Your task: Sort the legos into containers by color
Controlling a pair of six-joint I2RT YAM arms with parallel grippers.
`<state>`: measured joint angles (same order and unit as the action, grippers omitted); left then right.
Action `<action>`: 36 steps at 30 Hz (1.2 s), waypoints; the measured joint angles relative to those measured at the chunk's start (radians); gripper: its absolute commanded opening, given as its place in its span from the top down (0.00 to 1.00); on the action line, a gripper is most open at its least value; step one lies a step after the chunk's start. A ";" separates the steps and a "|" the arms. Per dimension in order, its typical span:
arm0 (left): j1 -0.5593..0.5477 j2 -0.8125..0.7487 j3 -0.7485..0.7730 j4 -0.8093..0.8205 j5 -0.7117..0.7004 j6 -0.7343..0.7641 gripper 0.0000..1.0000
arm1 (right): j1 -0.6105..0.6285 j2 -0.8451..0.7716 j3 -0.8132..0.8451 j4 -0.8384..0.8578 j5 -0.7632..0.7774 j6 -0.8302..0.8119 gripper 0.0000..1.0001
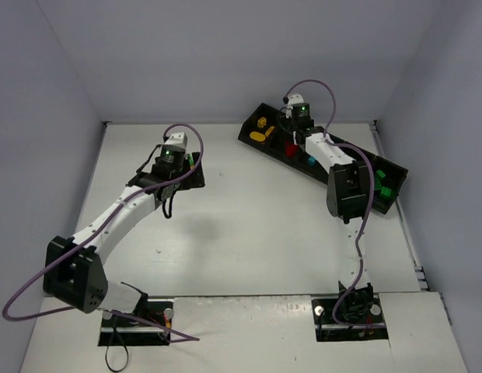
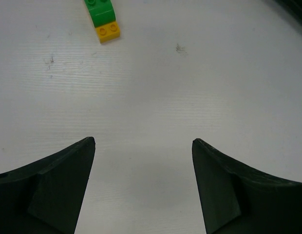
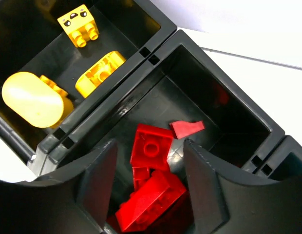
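A yellow brick (image 2: pixel 108 32) sits stacked under the green brick, so next my left gripper takes the green end (image 2: pixel 101 12) and brings the stack to my right gripper before sorting.
The long black tray (image 1: pixel 246 127) lies at the back right. It holds yellow bricks (image 1: pixel 262 129), red bricks (image 1: pixel 290 148), a teal brick (image 1: pixel 311 161) and green bricks (image 1: pixel 381 186) in separate compartments. My right gripper (image 3: pixel 150 144) is open and empty, low over the red compartment, with several red bricks (image 3: pixel 152 146) between and below its fingers. Yellow bricks (image 3: pixel 100 67) lie in the compartment beside it. My left gripper (image 2: pixel 143 144) is open and empty over bare table. A green brick stacked on a yellow one (image 2: pixel 103 19) lies ahead of it, apart from the fingers.
The tray's divider wall (image 3: pixel 156 53) runs between the yellow and red compartments. White enclosure walls close the table at the back and sides. The left arm (image 1: pixel 117 217) stretches across the left half, and its gripper (image 1: pixel 185 172) is at mid-back.
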<state>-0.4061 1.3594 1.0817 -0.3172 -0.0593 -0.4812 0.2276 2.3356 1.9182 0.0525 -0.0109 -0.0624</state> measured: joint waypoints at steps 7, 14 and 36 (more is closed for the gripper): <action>0.013 0.236 0.186 -0.059 -0.059 -0.056 0.26 | 0.000 -0.045 -0.039 0.002 -0.015 -0.019 0.35; 0.032 0.470 0.387 -0.121 -0.143 -0.081 0.26 | 0.001 -0.285 -0.211 0.006 -0.065 0.018 0.35; 0.147 0.920 0.859 -0.235 -0.174 -0.077 0.51 | 0.072 -1.003 -0.844 0.025 -0.164 0.170 0.34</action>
<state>-0.2588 2.2791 1.9404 -0.5522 -0.2329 -0.5579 0.3000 1.3331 1.0744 0.0772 -0.1749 0.1078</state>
